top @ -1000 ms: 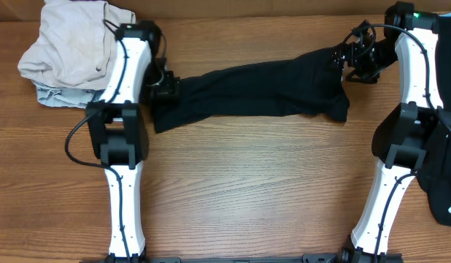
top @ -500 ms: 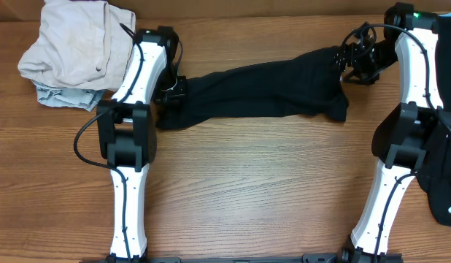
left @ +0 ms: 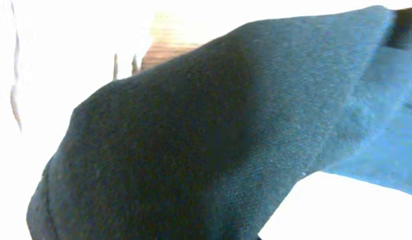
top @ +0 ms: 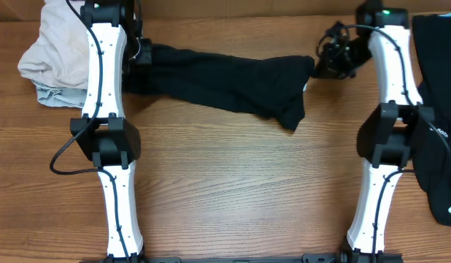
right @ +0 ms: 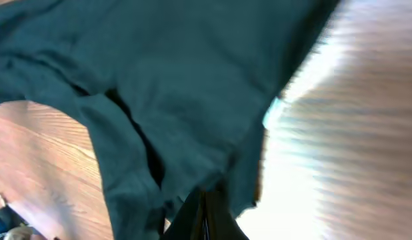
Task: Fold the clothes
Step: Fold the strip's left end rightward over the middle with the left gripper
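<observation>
I should open my closed right gripper, bring it back over the drooping fold [top: 292,106] and take the T-shirt there, because the gripper is past the black T-shirt's bunched end [top: 306,67].
A black T-shirt [top: 225,80] hangs stretched between my two grippers across the back of the table, and its right end droops in a bunched fold [top: 291,113]. My left gripper [top: 141,55] is shut on the shirt's left end. In the left wrist view the shirt's fabric [left: 193,133] fills the frame and hides the fingers. At the shirt's right end my right gripper [top: 318,66] is also shut. The right wrist view shows its dark fingers [right: 205,210] pinched together on the shirt's edge [right: 159,80], above the wooden table [right: 46,160].
A pile of pale, crumpled clothes [top: 58,51] lies at the back left, just beside the left arm. More black clothes [top: 437,109] lie along the right edge. The wooden table [top: 240,190] stretches between the two arm bases.
Both grippers have shut on the shirt's ends. Both arms moved left, the left one also up and toward the back, carrying the shirt with them, so its left end now hangs higher and further back.
</observation>
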`<state>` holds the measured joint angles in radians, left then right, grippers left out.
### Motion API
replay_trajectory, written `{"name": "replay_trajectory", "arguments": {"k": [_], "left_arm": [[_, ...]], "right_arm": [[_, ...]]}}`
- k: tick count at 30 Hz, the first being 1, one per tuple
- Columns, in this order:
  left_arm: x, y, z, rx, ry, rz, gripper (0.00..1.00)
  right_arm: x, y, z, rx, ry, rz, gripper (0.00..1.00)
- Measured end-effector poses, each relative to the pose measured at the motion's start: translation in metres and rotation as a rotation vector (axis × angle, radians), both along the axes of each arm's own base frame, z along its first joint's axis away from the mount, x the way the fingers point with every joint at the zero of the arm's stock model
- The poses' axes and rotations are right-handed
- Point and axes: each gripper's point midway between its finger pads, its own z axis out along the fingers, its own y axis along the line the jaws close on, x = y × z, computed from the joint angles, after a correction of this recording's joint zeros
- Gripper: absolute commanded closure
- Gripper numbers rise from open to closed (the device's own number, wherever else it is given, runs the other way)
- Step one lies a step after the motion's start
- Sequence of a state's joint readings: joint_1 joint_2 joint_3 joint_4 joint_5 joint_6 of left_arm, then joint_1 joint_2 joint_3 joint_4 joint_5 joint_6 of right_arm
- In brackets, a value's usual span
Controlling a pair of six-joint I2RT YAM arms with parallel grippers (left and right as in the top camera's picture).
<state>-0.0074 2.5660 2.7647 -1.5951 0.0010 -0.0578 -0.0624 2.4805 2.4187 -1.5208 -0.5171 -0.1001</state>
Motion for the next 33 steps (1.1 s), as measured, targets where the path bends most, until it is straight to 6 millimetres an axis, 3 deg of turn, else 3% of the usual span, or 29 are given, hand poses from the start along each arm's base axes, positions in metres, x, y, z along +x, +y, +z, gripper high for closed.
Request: {"name": "replay_trajectory", "arguments": {"k": [4,7,15,19,22,24,30,33], "left_arm": [[-0.001,-0.022,0.003,0.01,-0.002,-0.075,0.96],[-0.001,-0.043,0.003,0.012,-0.009,-0.123,0.96],[0.012,-0.101,0.008,0.002,-0.098,-0.216,0.96],[0.022,-0.123,0.013,-0.014,-0.162,-0.227,0.9],[0.027,-0.134,0.012,-0.025,-0.186,-0.233,0.9],[0.031,-0.141,0.007,-0.038,-0.195,-0.238,0.9],[0.037,-0.162,-0.021,-0.08,-0.197,-0.266,0.9],[0.039,-0.178,-0.03,-0.108,-0.205,-0.292,0.9]], "right_arm": [[-0.001,0.026,-0.009,0.001,0.01,0.03,0.96],[-0.003,0.034,-0.011,0.002,0.023,0.03,0.96],[-0.001,0.021,-0.007,0.046,0.037,-0.028,0.96],[0.002,0.009,0.002,0.086,0.024,-0.064,0.96],[0.004,0.002,0.025,0.089,-0.025,-0.077,0.96],[0.003,0.001,0.051,0.087,-0.084,-0.076,0.96],[-0.016,0.003,0.156,0.08,-0.315,-0.064,0.96],[-0.03,0.001,0.194,0.053,-0.4,-0.073,0.96]]}}
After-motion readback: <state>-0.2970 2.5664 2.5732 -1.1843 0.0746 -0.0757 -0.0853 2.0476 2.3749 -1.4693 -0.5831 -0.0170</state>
